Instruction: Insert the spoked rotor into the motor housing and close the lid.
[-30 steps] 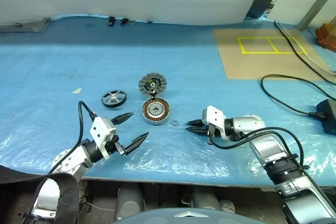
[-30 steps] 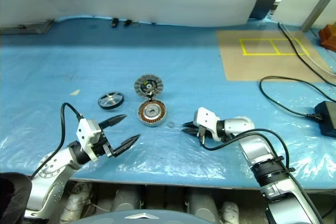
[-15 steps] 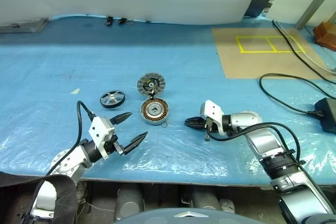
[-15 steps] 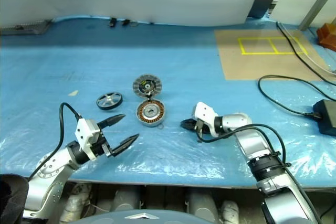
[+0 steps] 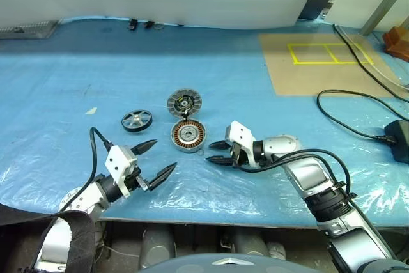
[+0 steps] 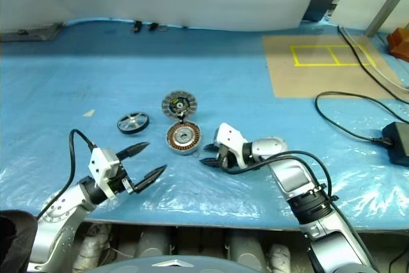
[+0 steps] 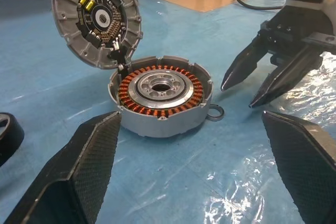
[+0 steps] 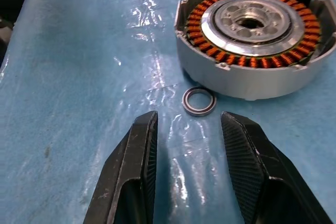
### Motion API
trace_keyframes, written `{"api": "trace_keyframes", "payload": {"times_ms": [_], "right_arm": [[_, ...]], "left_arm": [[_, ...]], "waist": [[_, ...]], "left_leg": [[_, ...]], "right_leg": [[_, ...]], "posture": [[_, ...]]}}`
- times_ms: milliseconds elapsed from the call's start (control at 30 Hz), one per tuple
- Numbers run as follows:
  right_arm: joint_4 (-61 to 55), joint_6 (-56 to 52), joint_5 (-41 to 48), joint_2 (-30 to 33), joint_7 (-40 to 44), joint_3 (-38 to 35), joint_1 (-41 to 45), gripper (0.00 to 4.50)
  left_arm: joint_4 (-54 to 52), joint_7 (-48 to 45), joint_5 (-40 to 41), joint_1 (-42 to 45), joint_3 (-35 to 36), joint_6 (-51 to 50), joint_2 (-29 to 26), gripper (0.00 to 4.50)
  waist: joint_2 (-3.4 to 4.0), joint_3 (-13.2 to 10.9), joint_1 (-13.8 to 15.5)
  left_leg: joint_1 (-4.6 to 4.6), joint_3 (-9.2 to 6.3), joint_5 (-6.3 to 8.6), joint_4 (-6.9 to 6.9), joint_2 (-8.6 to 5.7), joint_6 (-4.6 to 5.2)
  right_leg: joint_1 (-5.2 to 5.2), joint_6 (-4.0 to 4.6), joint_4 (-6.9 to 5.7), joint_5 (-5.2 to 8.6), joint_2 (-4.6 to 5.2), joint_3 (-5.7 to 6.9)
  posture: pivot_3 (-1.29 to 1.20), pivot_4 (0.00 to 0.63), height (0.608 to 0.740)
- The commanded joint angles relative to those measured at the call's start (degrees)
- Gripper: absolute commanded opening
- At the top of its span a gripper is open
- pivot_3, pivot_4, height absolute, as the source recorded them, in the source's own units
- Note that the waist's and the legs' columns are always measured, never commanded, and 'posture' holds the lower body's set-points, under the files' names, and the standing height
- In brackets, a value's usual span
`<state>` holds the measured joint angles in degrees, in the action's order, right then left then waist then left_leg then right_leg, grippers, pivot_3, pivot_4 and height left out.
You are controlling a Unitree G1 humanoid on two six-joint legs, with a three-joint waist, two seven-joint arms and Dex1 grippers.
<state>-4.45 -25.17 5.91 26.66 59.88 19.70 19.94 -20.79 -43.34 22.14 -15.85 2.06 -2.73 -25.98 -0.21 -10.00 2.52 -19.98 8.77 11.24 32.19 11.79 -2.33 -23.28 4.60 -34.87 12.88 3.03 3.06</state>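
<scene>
The small metal ring (image 8: 199,102) will sit flush inside the motor housing's round central opening (image 8: 250,23) when the robot pushes it in, because the opening looks about as wide as the ring.
The motor housing (image 5: 188,134), a grey cup with copper windings, lies mid-table. Its ribbed lid (image 5: 185,102) stands tilted open at the far rim, the dark centre with coloured marks facing me. The spoked rotor (image 5: 137,119), black-rimmed with silver spokes, lies flat to the housing's left. My right gripper (image 5: 209,153) is open and empty just right of the housing, pointing at it, with a small metal ring (image 8: 199,101) lying off its fingertips. My left gripper (image 5: 166,153) hovers wide open and empty in front of the housing, nearer the table edge.
The table is covered in crinkled blue plastic sheet. A brown board (image 5: 319,62) with yellow tape lies at the back right. Black cables (image 5: 348,97) and a black box (image 5: 399,139) sit at the right. The table's front edge (image 5: 211,212) runs in front of both grippers.
My right gripper has swung left toward the housing and its fingers have gone from shut to open. The left gripper has stayed where it was, open.
</scene>
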Motion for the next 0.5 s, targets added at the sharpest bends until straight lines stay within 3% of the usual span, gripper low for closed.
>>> {"api": "trace_keyframes", "payload": {"times_ms": [33,500], "right_arm": [[-2.83,-0.56,0.33,-0.02,-0.26,1.09,0.52,1.94],[-0.54,0.67,-2.57,-1.39,-4.19,3.49,1.91,1.94]], "left_arm": [[-3.5,0.94,-0.16,-1.55,0.02,1.06,0.42,4.5],[-5.37,2.53,-0.34,-3.89,0.3,1.0,0.47,4.5]], "waist": [[0.0,0.0,-0.02],[0.0,0.0,-0.02]], "left_leg": [[0.0,0.0,0.0,0.0,0.0,0.0],[0.01,0.0,0.0,0.0,0.0,-0.01]], "right_leg": [[0.0,0.0,0.0,0.0,0.0,0.0],[0.01,-0.08,0.0,0.04,0.0,0.0]], "posture": [[0.0,0.15,0.74],[0.0,0.15,0.74]]}}
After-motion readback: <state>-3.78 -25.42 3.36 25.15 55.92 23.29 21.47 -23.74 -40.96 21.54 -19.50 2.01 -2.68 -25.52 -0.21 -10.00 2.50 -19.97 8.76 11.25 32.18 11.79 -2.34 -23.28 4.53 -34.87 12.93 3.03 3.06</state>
